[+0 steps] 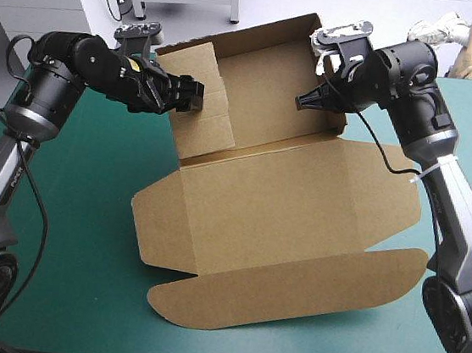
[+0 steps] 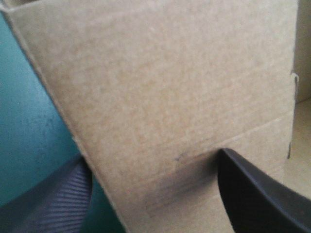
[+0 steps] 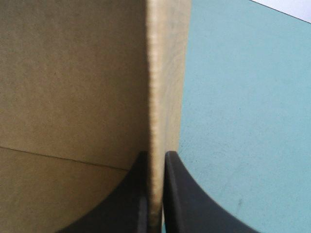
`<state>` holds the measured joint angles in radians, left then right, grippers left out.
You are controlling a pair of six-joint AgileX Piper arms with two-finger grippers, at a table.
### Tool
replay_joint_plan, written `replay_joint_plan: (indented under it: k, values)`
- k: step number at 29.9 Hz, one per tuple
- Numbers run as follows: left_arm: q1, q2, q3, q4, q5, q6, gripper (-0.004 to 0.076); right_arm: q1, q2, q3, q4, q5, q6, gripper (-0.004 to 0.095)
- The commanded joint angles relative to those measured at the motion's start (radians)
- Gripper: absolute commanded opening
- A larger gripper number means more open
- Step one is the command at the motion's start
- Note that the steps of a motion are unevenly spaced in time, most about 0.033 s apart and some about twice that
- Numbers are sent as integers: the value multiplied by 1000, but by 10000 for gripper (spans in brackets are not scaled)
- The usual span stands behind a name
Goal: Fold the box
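Observation:
My gripper will turn the box, and the lid and rounded front flap (image 1: 274, 213) will come around too, because the lid joins the box along a long crease (image 1: 259, 153).
The brown box (image 1: 275, 206) lies half raised on the teal-green cover (image 1: 87, 211). Its back and left walls stand up, and its lid and rounded front flap (image 1: 291, 293) lie flat toward the near edge. My left gripper (image 1: 196, 95) is open at the raised left wall, one finger on each side of the board. In the left wrist view that wall (image 2: 170, 87) fills the space ahead of the left gripper (image 2: 151, 160). My right gripper (image 1: 300, 101) is shut on the right wall's upper edge. The right wrist view shows the board edge (image 3: 154, 97) pinched in the right gripper (image 3: 155, 154).
Bare cover (image 1: 62, 276) lies to the left of the box and along the near right corner (image 1: 387, 347). The box's far corner (image 1: 314, 19) reaches past the table's far edge. Both arms are over the far half of the table.

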<state>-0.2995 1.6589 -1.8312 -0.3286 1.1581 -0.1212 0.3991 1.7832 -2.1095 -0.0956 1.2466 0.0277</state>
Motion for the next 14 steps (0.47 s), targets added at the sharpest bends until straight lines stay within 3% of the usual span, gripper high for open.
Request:
replay_joint_plan:
  k: [1,14]
  values:
    - [-4,-23,-29,-28,-13,-13,515,14,-68,-37,49,-7,7,-13]
    - [-4,-22,-29,105,17,-87,502,14,-96,-37,-20,-5,20,-13]
